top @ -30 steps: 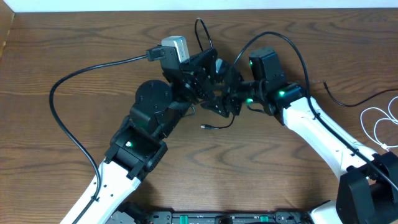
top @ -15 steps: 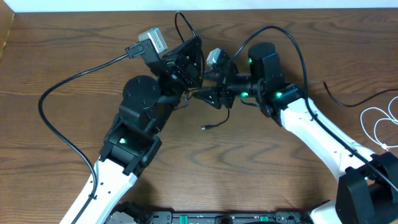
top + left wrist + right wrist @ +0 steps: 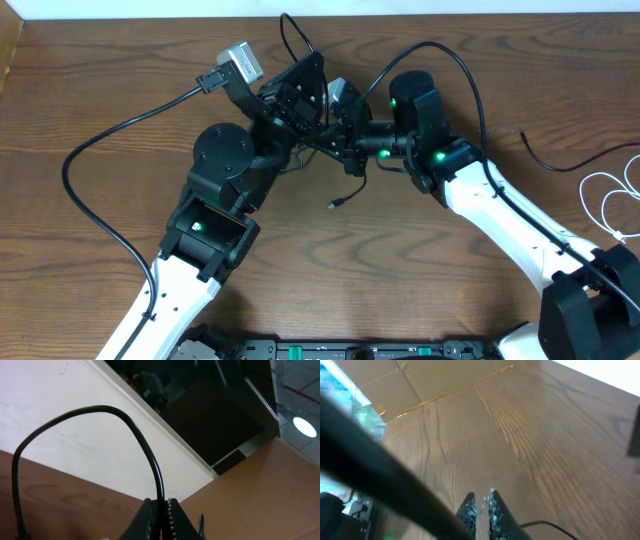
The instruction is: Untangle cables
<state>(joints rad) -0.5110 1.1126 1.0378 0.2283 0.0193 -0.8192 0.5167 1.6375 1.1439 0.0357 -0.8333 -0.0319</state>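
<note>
The black cable [image 3: 284, 18] is in my left gripper, far from the white cable [image 3: 604, 197], so I should pass it to my right gripper to lay over there.
My left gripper [image 3: 312, 68] is shut on the black cable [image 3: 352, 190], lifted off the table near the back. In the left wrist view the cable [image 3: 102, 408] rises from between the pinched fingers [image 3: 172, 517] and arcs over to the left. In the overhead view its loop [image 3: 287, 27] sticks up behind the gripper, and its plug end [image 3: 334, 204] hangs down to the wood. My right gripper [image 3: 322, 140] sits just right of the left one, with its jaws shut; no cable shows between its fingertips [image 3: 481, 502]. The white cable [image 3: 605, 200] lies coiled at the far right.
The left arm's thick black wire [image 3: 100, 150] sweeps over the left side of the table. A blurred thick wire [image 3: 380, 470] crosses close to the right wrist camera, and a thin cord [image 3: 545, 524] runs beside the right fingers. Another thin black cord [image 3: 545, 160] lies at the right.
The right gripper's jaws have closed. Earlier the left gripper moved left and back with the black cable; the right gripper followed, and the hanging plug end shifted a little.
</note>
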